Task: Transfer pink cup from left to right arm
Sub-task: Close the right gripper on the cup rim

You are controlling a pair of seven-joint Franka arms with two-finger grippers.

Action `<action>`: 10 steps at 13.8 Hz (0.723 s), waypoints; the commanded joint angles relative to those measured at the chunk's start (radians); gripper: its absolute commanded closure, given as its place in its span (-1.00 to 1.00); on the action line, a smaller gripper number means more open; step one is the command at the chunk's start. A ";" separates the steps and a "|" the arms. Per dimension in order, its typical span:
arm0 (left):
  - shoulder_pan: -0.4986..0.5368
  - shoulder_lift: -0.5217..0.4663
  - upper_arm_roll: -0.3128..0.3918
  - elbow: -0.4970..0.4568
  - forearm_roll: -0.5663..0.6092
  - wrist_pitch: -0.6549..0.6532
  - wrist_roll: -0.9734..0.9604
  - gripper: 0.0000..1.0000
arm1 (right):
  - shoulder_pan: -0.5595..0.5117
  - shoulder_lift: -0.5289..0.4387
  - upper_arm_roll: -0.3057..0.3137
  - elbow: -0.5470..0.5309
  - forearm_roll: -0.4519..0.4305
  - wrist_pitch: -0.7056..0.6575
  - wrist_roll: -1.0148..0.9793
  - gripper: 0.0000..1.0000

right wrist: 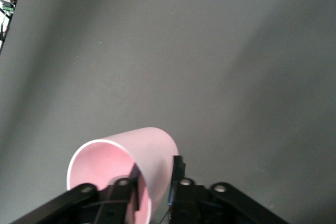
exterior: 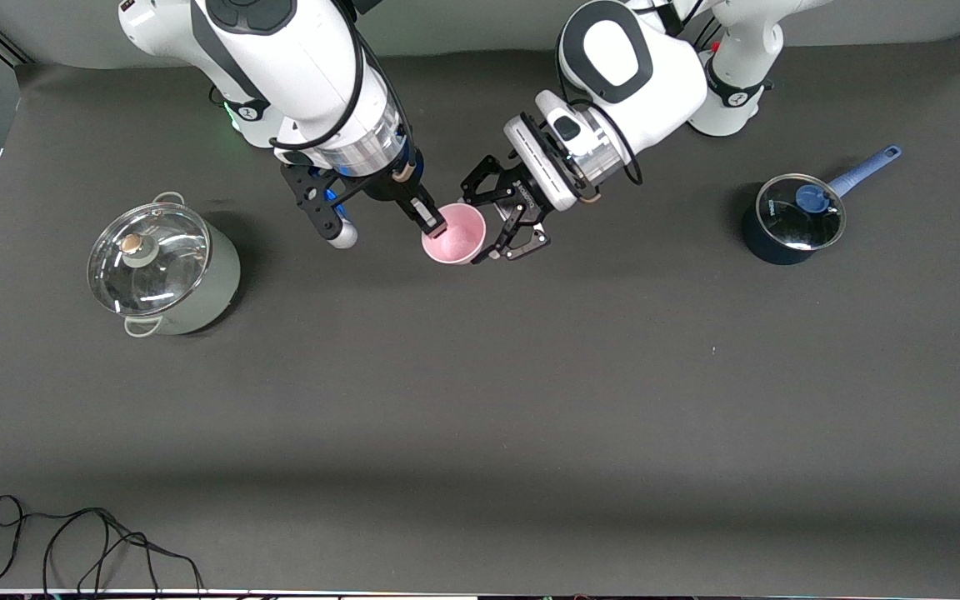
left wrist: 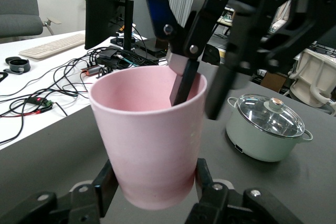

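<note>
The pink cup's lower body (left wrist: 157,182) is held by my left gripper while my right gripper's fingers are still apart around the cup's rim, so next my right gripper needs to close before my left gripper opens and backs away.
The pink cup (exterior: 455,233) hangs in the air over the middle of the table, with its mouth tipped toward the front camera. My left gripper (exterior: 490,225), the skeletal one, is shut around the cup's lower body; in the left wrist view its fingers (left wrist: 107,182) press both sides of the cup (left wrist: 147,135). My right gripper (exterior: 432,221) is not yet shut on the cup's rim. In the right wrist view one of its fingers (right wrist: 134,182) is inside the cup (right wrist: 152,150) and the other is outside the wall. The left wrist view also shows the right gripper (left wrist: 201,90) at the rim.
A pale green pot (exterior: 162,271) with a glass lid stands toward the right arm's end of the table. A dark blue saucepan (exterior: 792,218) with a lid and a blue handle stands toward the left arm's end. A black cable (exterior: 72,542) lies at the table's front edge.
</note>
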 commanded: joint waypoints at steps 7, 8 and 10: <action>-0.001 -0.012 0.006 0.012 -0.017 0.012 -0.008 -0.86 | 0.005 0.018 -0.004 0.057 -0.013 -0.016 -0.019 1.00; -0.001 -0.011 0.006 0.012 -0.017 0.012 -0.010 -0.97 | 0.002 0.018 -0.005 0.063 -0.013 -0.018 -0.020 1.00; -0.001 -0.009 0.006 0.010 -0.017 0.012 -0.040 -0.97 | -0.004 0.016 -0.010 0.065 -0.013 -0.020 -0.028 1.00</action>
